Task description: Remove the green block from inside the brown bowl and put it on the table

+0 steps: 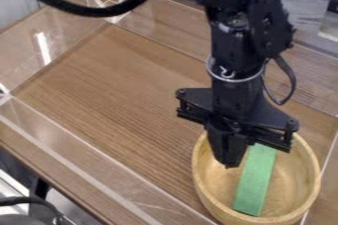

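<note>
The fingers of my gripper are shut beside the green block's far end [263,154]. So I need to open them, move over the block [255,181] and bring them down around it before I lift.
The green block [254,185] lies flat inside the brown bowl [201,175], which stands at the near right of the table [119,81]. The block's long side runs from the far rim towards the near rim. My gripper [230,158] points straight down into the bowl. Its fingers are pressed together, just left of the block's far end. Nothing shows between the fingers. I cannot tell whether the tips touch the block or the bowl's floor, because the black hand hides that spot.
Low clear plastic walls [53,32] edge the tabletop on the left and near sides. A small clear plastic piece [109,4] stands at the far left corner. The arm's cable hangs at the right [288,66].
</note>
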You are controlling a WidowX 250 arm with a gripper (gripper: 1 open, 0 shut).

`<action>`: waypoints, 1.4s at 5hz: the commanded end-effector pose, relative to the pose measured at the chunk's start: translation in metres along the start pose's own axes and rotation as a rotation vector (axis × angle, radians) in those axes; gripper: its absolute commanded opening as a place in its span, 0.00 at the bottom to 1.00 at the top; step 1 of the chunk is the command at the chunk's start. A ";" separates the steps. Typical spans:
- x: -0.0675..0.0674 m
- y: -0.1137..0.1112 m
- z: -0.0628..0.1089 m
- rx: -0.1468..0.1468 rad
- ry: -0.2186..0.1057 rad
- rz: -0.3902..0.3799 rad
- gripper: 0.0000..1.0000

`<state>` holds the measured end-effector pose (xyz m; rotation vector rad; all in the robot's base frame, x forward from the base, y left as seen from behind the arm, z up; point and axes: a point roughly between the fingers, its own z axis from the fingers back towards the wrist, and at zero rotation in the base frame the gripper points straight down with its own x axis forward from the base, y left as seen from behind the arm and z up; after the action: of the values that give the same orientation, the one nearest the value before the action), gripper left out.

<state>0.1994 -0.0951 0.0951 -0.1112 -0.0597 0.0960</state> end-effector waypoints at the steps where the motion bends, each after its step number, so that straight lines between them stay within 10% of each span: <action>1: 0.007 -0.008 0.001 -0.013 -0.035 0.025 1.00; 2: 0.012 -0.015 -0.012 -0.012 -0.036 0.054 0.00; 3: 0.016 -0.010 -0.016 -0.023 -0.031 0.047 1.00; 7: 0.030 -0.019 -0.027 -0.049 -0.034 0.074 1.00</action>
<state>0.2289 -0.1108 0.0646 -0.1461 -0.0624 0.1754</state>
